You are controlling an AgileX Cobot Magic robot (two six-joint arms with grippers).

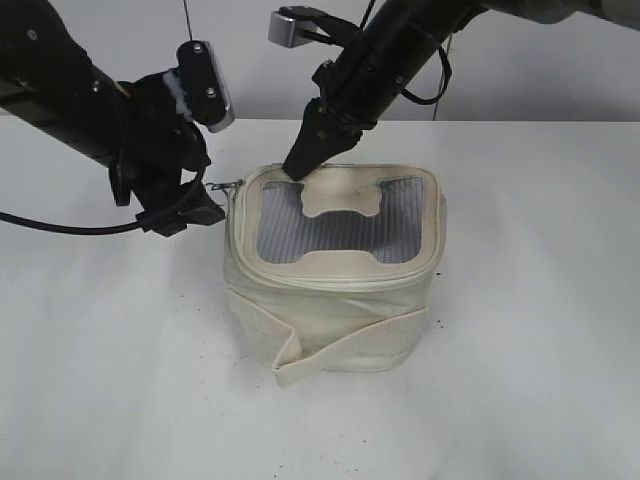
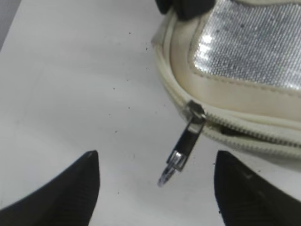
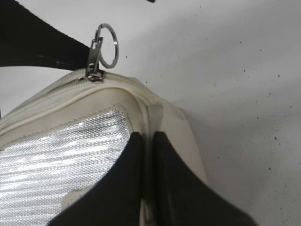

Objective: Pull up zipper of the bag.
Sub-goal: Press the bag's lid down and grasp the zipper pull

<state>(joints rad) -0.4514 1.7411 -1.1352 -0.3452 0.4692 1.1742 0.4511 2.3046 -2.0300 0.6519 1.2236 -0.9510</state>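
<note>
I expect the silver slider (image 1: 233, 186) to follow the track round to the front of the bag when I pull the ring, because a dark gap (image 2: 230, 131) shows beside the slider.
The cream bag (image 1: 330, 320) stands mid-table, its lid with grey ribbed panels (image 1: 340, 225) facing up. The zipper track (image 2: 249, 134) runs round the lid edge, with a small dark gap just right of a silver slider (image 2: 195, 113). The slider's ring pull (image 2: 170, 173) hangs outward at the bag's back left corner (image 1: 222, 186). My left gripper (image 2: 157, 153) is open, its fingers on either side of the pull and not touching it. My right gripper (image 3: 148, 136) is shut, tips pinching the lid's back rim near the left corner (image 1: 297, 170). The slider and ring (image 3: 101, 52) also show in the right wrist view.
A loose cream strap (image 1: 340, 350) wraps across the bag's front and ends on the white table (image 1: 110, 360). Both black arms reach in from the back, the left one (image 1: 80, 100) low over the table beside the bag.
</note>
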